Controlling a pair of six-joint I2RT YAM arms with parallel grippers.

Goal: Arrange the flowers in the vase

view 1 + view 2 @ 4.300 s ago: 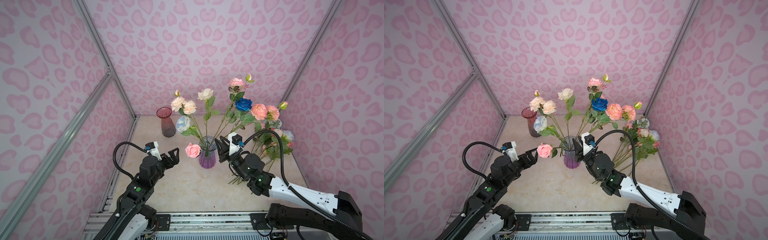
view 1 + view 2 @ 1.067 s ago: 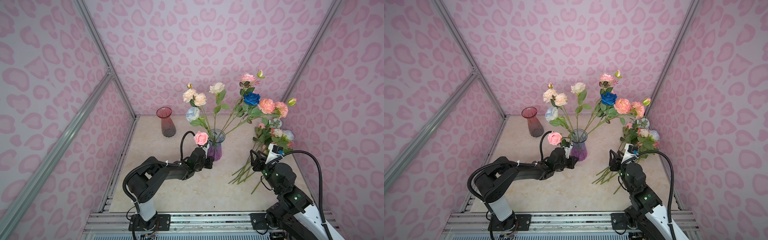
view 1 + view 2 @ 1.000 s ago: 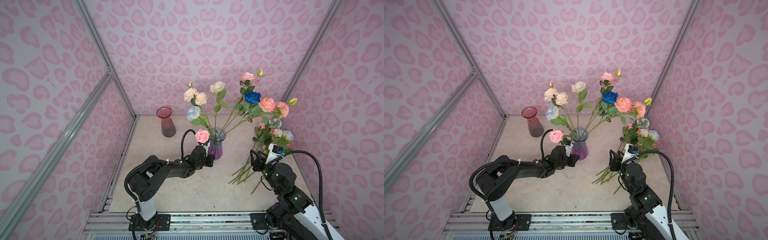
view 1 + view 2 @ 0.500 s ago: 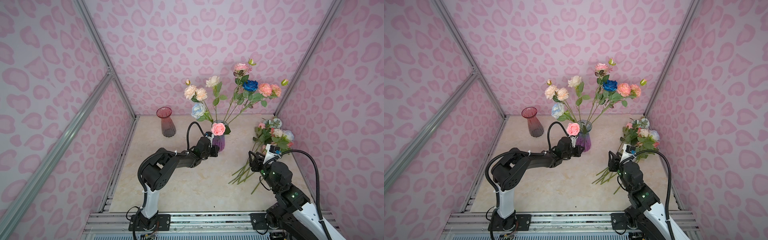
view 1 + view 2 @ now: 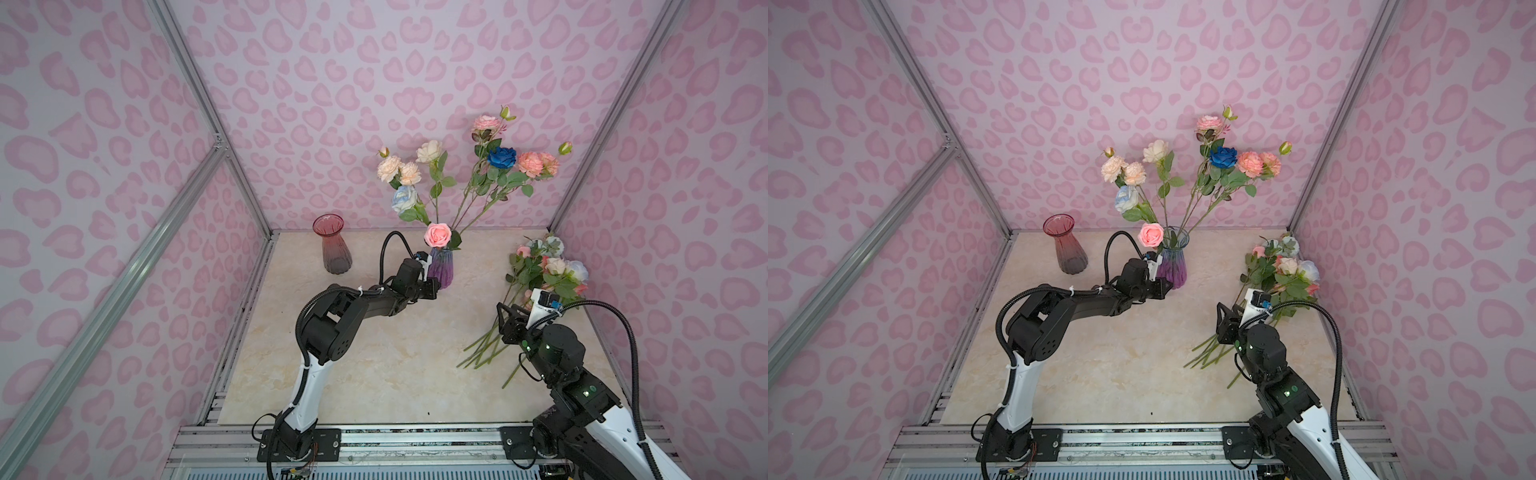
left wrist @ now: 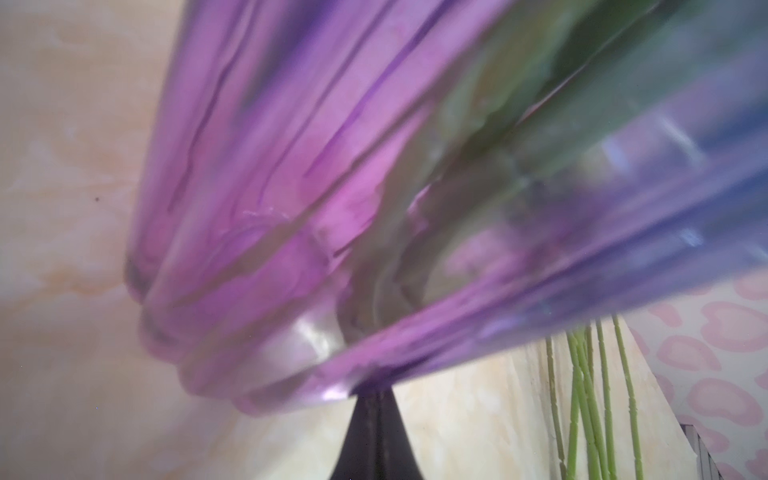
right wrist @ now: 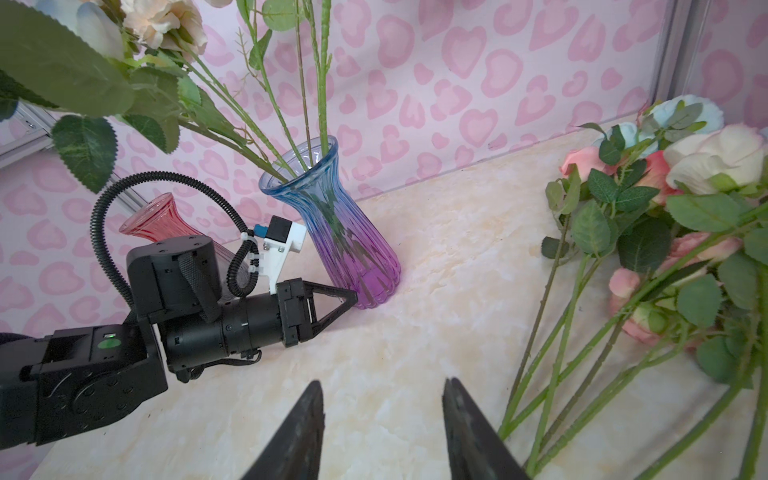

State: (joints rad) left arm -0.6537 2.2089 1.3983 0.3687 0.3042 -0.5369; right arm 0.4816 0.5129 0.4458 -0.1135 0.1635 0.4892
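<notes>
The vase's purple base (image 5: pixel 445 278) stands closer to me than the red vase, so the left gripper should back away and the right gripper should push the vase's purple base outward.
The vase (image 5: pixel 441 270) (image 5: pixel 1172 266) is ribbed glass, blue at the rim and purple at the base, and stands near the back of the table. It holds several flowers (image 5: pixel 457 178) (image 5: pixel 1183 174), with a pink rose (image 5: pixel 437 235) at its rim. My left gripper (image 5: pixel 434 287) (image 5: pixel 1168 286) (image 6: pixel 376 395) is shut on nothing, its tip pressed against the vase's lower wall (image 7: pixel 365 286). More flowers (image 5: pixel 544 270) (image 5: pixel 1281 266) (image 7: pixel 665 208) lie in a pile at the right. My right gripper (image 5: pixel 508 309) (image 5: pixel 1228 309) (image 7: pixel 382 386) is open and empty, just left of their stems.
A red glass vase (image 5: pixel 334 245) (image 5: pixel 1067 245) (image 7: pixel 166 220) stands empty at the back left. Pink patterned walls close in the table (image 5: pixel 374 353) on three sides. The loose stems fan out toward the front left.
My shut left gripper has pushed the vase with its flowers toward the back of the table, stretching the arm out. The right arm has hardly moved.
</notes>
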